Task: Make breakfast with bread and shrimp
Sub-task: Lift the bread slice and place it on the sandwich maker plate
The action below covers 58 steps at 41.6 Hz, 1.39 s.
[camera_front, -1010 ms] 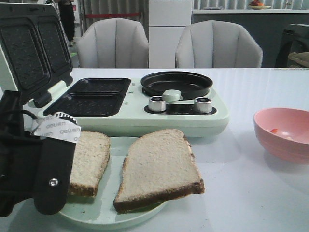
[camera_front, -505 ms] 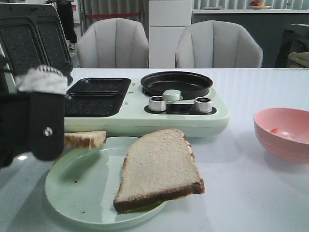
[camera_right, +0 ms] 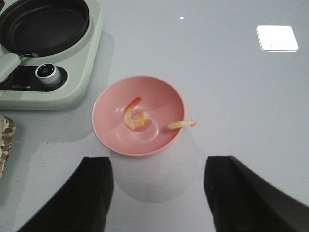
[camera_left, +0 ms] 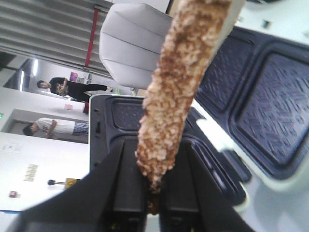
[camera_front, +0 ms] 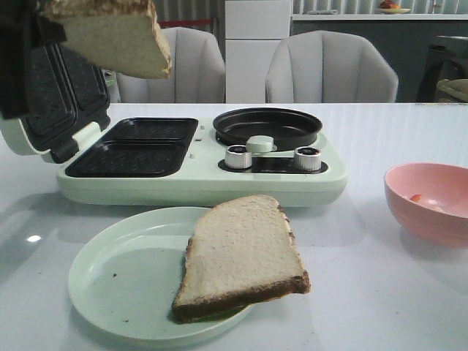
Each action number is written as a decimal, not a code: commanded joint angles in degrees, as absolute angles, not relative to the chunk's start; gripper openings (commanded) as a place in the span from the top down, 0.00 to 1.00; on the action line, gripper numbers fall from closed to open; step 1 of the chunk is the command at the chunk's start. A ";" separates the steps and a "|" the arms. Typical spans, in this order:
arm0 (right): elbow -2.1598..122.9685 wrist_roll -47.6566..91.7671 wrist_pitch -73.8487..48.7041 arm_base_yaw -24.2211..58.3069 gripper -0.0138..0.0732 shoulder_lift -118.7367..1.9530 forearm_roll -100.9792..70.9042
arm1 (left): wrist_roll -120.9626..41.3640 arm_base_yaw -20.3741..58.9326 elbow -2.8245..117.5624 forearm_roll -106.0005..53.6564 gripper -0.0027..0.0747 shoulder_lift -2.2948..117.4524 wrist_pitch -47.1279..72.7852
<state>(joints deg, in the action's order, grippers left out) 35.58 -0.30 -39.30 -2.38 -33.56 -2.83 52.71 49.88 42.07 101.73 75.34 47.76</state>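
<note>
My left gripper should keep lowering the bread slice [camera_front: 121, 35] until it rests on the sandwich maker's rear black plate [camera_front: 156, 129], which is open and empty below the slice.
My left gripper [camera_left: 153, 193] is shut on one bread slice [camera_front: 117, 36], held high at the far left above the open sandwich maker [camera_front: 139, 150]; its crust edge [camera_left: 178, 92] shows between the fingers. The second bread slice [camera_front: 241, 256] lies on the pale green plate [camera_front: 110, 285]. Two shrimp [camera_right: 135, 116] [camera_right: 181, 124] lie in the pink bowl [camera_right: 111, 130], which also shows at the right in the front view [camera_front: 431, 201]. My right gripper [camera_right: 158, 179] is open and empty, above the table just short of the bowl.
The sandwich maker's lid [camera_front: 44, 88] stands open at the left. A round black pan [camera_front: 267, 126] and two knobs [camera_front: 238, 156] [camera_front: 308, 158] sit on its right half. Two grey chairs [camera_front: 329, 69] stand behind the table.
My left gripper has lifted the left bread slice off the plate and carried it up to the top left. The left half of the plate is bare now.
</note>
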 commanded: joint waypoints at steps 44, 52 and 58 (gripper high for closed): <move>37.46 0.00 -35.60 -2.52 0.24 -34.05 -2.90 | 43.08 26.05 81.19 106.55 0.84 114.97 30.68; 37.46 0.00 -35.60 -2.52 0.24 -34.05 -2.90 | 43.08 25.74 81.19 106.55 0.79 115.22 30.90; 37.46 0.00 -35.60 -2.52 0.24 -34.05 -2.90 | 43.08 25.74 81.19 106.55 0.53 115.22 31.13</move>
<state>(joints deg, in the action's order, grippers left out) 35.58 -0.30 -39.44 -2.38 -33.56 -2.83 42.79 25.76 79.26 103.39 118.60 28.12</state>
